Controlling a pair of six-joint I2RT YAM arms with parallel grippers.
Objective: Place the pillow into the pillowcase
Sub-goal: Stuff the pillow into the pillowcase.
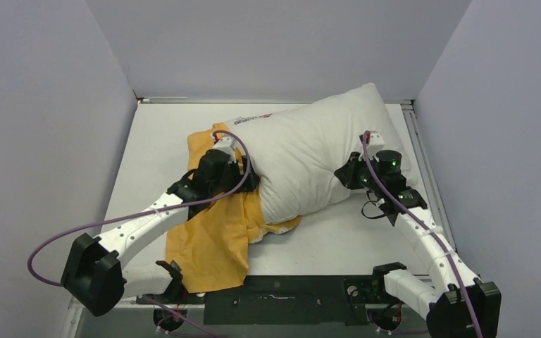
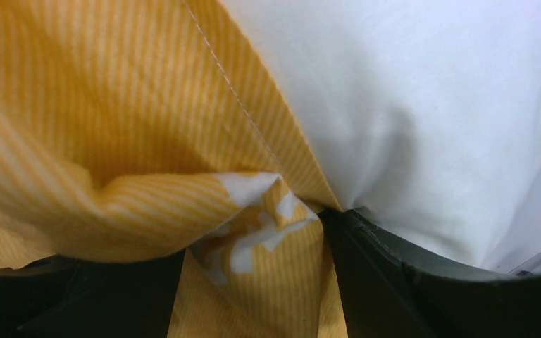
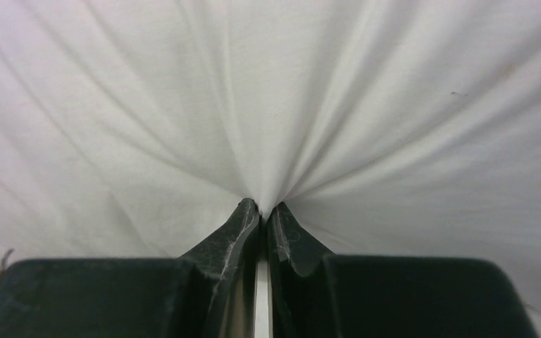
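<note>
The pillowcase's hem reaches only the pillow's end [image 1: 272, 197], so the robot's right gripper should hold the pillow while the left gripper pinches the hem [image 2: 289, 130] and pulls it over.
The plump white pillow [image 1: 310, 151] lies slantwise across the table, its near-left end resting on the orange-yellow pillowcase [image 1: 208, 243]. My left gripper [image 1: 245, 182] is at that end, where case and pillow meet. In the left wrist view its jaws stand wide apart, with bunched pillowcase [image 2: 113, 105] cloth loose between them and the pillow [image 2: 430, 105] pressing on the right finger [image 2: 408, 282]. My right gripper [image 1: 349, 176] is at the pillow's near-right side. It is shut [image 3: 263, 205], pinching a fold of pillow [image 3: 268, 91] fabric that puckers outward from the tips.
The white table [image 1: 141, 155] is boxed in by grey walls at the left, back and right. A metal rail [image 1: 423, 165] runs along its right edge and a black strip [image 1: 275, 292] along the near edge. A purple cable [image 1: 49, 243] loops off the left arm.
</note>
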